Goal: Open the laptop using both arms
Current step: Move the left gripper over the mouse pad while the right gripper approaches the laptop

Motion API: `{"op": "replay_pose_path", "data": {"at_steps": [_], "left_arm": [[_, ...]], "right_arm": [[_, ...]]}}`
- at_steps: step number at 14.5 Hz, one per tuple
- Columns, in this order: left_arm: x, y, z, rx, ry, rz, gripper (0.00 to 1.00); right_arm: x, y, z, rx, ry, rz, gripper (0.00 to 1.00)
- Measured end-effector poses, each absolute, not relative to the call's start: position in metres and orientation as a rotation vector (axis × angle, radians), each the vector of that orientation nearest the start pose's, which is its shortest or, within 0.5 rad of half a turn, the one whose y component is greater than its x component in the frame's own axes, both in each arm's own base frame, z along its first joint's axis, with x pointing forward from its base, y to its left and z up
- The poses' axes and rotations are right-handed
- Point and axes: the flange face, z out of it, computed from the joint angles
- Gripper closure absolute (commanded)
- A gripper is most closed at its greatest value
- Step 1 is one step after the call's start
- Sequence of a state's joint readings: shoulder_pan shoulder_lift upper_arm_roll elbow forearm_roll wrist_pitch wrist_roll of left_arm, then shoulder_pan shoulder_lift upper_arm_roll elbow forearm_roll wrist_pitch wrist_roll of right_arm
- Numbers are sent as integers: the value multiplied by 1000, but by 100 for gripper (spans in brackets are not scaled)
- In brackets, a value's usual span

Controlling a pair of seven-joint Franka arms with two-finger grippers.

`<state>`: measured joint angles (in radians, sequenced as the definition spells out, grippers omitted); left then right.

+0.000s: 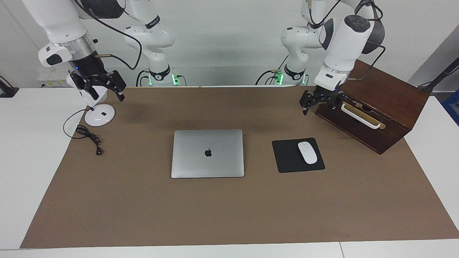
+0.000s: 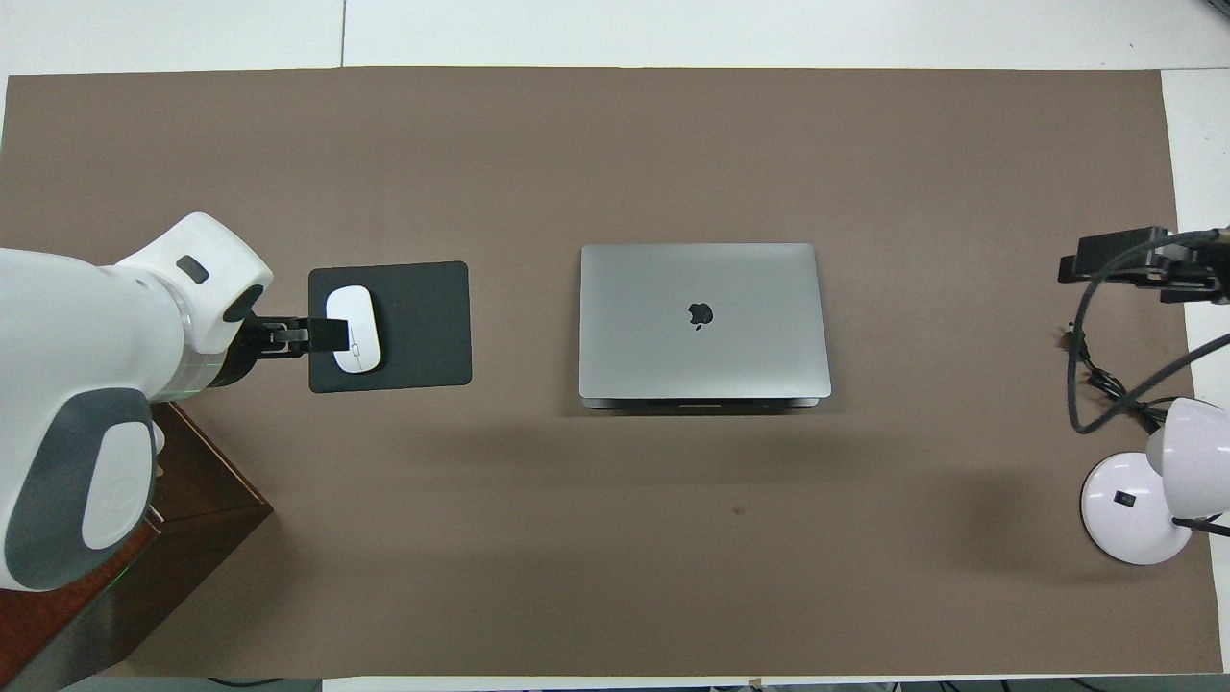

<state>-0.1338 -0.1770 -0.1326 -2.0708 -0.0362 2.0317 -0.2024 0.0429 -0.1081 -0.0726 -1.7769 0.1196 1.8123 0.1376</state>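
Note:
The lid (image 2: 702,321) will swing away about its far edge when the robot lifts it, because a dark gap (image 2: 700,405) runs along the laptop's near edge.
The laptop (image 1: 208,153) lies closed and flat on the middle of the brown mat, silver lid up with the dark apple logo; it also shows in the overhead view (image 2: 701,322). My left gripper (image 1: 319,108) hangs open and empty in the air beside the wooden box, over the mat by the mouse pad's edge. In the overhead view the left gripper (image 2: 322,334) overlaps the mouse. My right gripper (image 1: 108,95) hangs open and empty beside the desk lamp, near its cable, toward the right arm's end of the table; it also shows in the overhead view (image 2: 1105,261). Neither gripper touches the laptop.
A black mouse pad (image 1: 287,157) with a white mouse (image 1: 307,152) lies beside the laptop toward the left arm's end. A dark wooden box (image 1: 380,107) with a pale handle stands at that end. A white desk lamp (image 1: 99,115) and its black cable (image 1: 89,138) are at the right arm's end.

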Motion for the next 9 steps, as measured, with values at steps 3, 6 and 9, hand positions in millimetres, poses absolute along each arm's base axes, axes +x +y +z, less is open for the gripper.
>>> {"op": "replay_pose_path", "data": {"at_steps": [3,6,9], "left_arm": [[481,-189,522,-3186,121,-214,0],[473,-210,522,-3197,54,-217,0],[474,-207,518,-3201,-48,-211,0]], "right_arm": [[550,31,581,-2894,350,-274,0],[553,66,562,-2795,452,-311,0],[551,98,542,-2701,576,-304,0]]}}
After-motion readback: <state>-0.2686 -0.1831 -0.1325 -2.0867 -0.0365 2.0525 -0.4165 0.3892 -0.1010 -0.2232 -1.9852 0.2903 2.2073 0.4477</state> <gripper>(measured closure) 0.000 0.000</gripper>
